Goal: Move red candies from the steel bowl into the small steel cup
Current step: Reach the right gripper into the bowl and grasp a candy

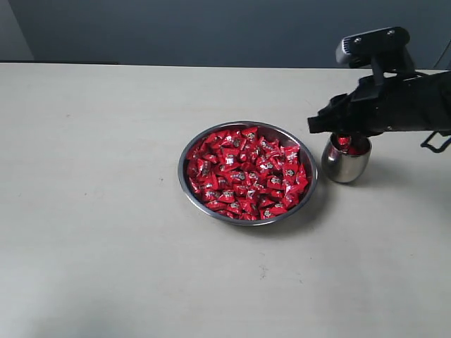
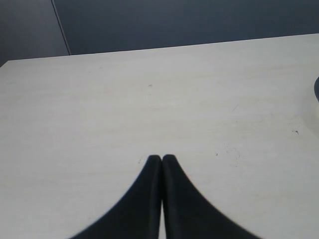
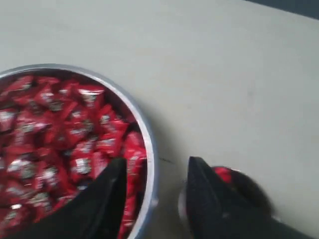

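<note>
The steel bowl's uncovered heap of red candies [image 1: 250,176] is beside my open right gripper, which should keep moving over the heap until its fingers straddle one candy [image 1: 231,158].
The steel bowl [image 1: 184,158] sits mid-table, heaped with red candies [image 1: 246,172]. To its right stands the small steel cup [image 1: 345,163], with red candies showing inside it [image 1: 344,143]. My right gripper [image 1: 317,125] hovers above the gap between bowl and cup, open with nothing between its fingers. In the right wrist view the gripper [image 3: 157,167] spans the bowl's rim [image 3: 149,149]. There the candies [image 3: 60,134] lie on one side and the cup [image 3: 249,186], with a red candy [image 3: 223,174] inside, on the other. My left gripper [image 2: 162,158] is shut and empty over bare table.
The pale tabletop [image 1: 91,176] extends left of and in front of the bowl. Its far edge [image 1: 176,65] meets a dark wall. The right arm's body [image 1: 402,98] hangs over the cup.
</note>
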### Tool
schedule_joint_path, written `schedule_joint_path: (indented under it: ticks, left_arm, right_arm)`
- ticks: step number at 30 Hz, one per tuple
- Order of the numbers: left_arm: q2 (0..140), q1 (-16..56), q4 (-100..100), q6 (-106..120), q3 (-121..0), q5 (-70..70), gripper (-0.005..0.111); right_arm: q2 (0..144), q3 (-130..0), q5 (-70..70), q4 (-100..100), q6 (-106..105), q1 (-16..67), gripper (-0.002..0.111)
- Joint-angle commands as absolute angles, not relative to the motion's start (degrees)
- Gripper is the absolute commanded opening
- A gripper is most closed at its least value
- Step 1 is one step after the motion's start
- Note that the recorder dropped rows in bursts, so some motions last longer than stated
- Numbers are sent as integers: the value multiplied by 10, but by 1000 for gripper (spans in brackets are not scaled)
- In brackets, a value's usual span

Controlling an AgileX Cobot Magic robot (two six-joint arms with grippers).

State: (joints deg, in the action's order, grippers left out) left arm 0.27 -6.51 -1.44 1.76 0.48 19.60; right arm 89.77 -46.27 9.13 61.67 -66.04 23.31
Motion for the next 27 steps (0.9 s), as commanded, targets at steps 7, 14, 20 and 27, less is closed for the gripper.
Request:
schedule_joint_path:
  ticks: [7, 14, 20, 27]
  left_arm:
    - [0, -62, -16, 17, 0, 193, 0]
    - [0, -62, -16, 17, 0, 193, 0]
    - [0, -62, -16, 17, 0, 193, 0]
    - [0, -62, -16, 17, 0, 193, 0]
  right_arm:
    - [1000, -520, 220, 632, -713, 274, 39]
    - [1065, -586, 292, 636, -722, 274, 39]
    - [1103, -633, 336, 635, -722, 292, 39]
    - [1139, -661, 271, 615, -718, 327, 39]
